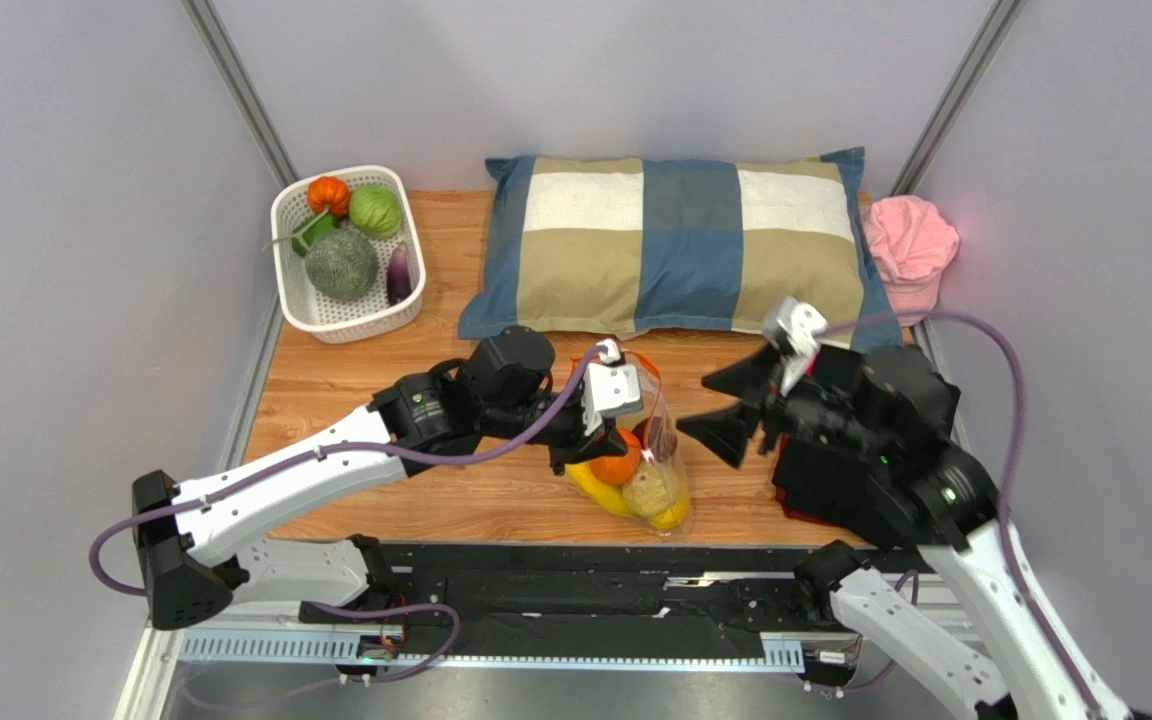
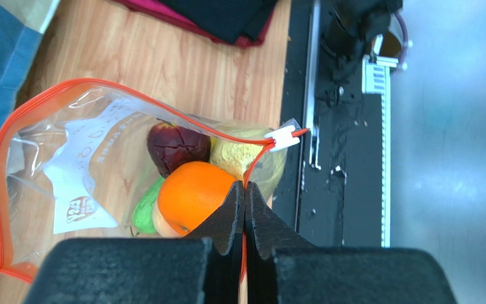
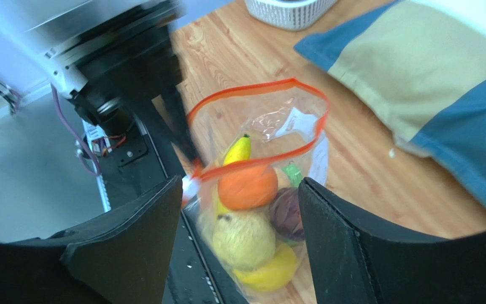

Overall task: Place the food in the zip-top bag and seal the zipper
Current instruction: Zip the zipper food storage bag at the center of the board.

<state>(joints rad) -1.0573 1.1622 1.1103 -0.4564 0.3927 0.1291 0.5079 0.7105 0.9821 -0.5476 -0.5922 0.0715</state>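
Note:
The orange-red zipper (image 3: 261, 157) will close into a straight piece when the robot pulls the white slider (image 3: 190, 188), because the slider sits at the end of the open zipper loop.
The clear zip-top bag (image 1: 654, 450) stands at the table's near middle, its mouth open. Its orange-red zipper (image 2: 100, 92) loops wide, with a white slider (image 2: 281, 137) at one end. Inside lie an orange, a tan pear (image 3: 245, 239), a yellow lemon (image 3: 271, 271), a banana (image 3: 238, 151), a green fruit (image 2: 145, 212) and a dark purple fruit (image 2: 176, 147). My left gripper (image 2: 245, 190) is shut on the zipper strip near the slider. My right gripper (image 1: 740, 428) is open and empty, just right of the bag, with its fingers (image 3: 347, 240) either side of the bag in its own view.
A white basket (image 1: 345, 252) with vegetables stands at the back left. A checked pillow (image 1: 680, 240) lies across the back, with a pink cloth (image 1: 910, 248) at its right. The table's near edge and black rail (image 1: 582, 600) lie close in front of the bag.

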